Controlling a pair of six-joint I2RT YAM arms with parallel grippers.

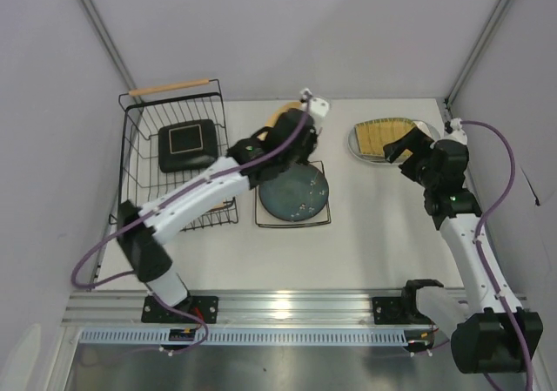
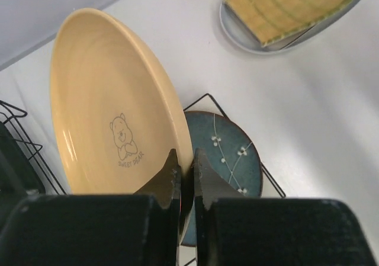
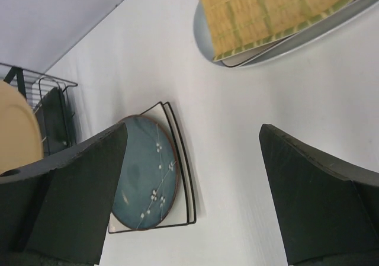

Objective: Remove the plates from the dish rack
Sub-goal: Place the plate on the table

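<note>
I should keep lowering until the plates touch, because my left gripper is holding only the tan round plate's rim (image 2: 168,99) above the clear dark teal round plate (image 1: 294,196).
My left gripper (image 1: 287,126) is shut on the rim of a tan round plate (image 1: 282,112) and holds it tilted on edge above the table, right of the dish rack (image 1: 139,160). In the left wrist view the plate (image 2: 112,118) shows a bear print, and the fingers (image 2: 204,174) pinch its lower rim. A black square plate (image 1: 187,144) lies in the rack. A dark teal round plate (image 1: 294,192) lies on a white square plate (image 1: 324,219) mid-table. A mustard ribbed plate (image 1: 387,136) lies on a grey oval plate (image 1: 359,147). My right gripper (image 1: 396,150) is open and empty beside them.
The rack's wooden handle (image 1: 170,87) is at the back left. Grey walls close in the table at the back and sides. The right wrist view shows the teal plate (image 3: 142,177), the mustard plate (image 3: 266,11) and the rack's corner (image 3: 53,112).
</note>
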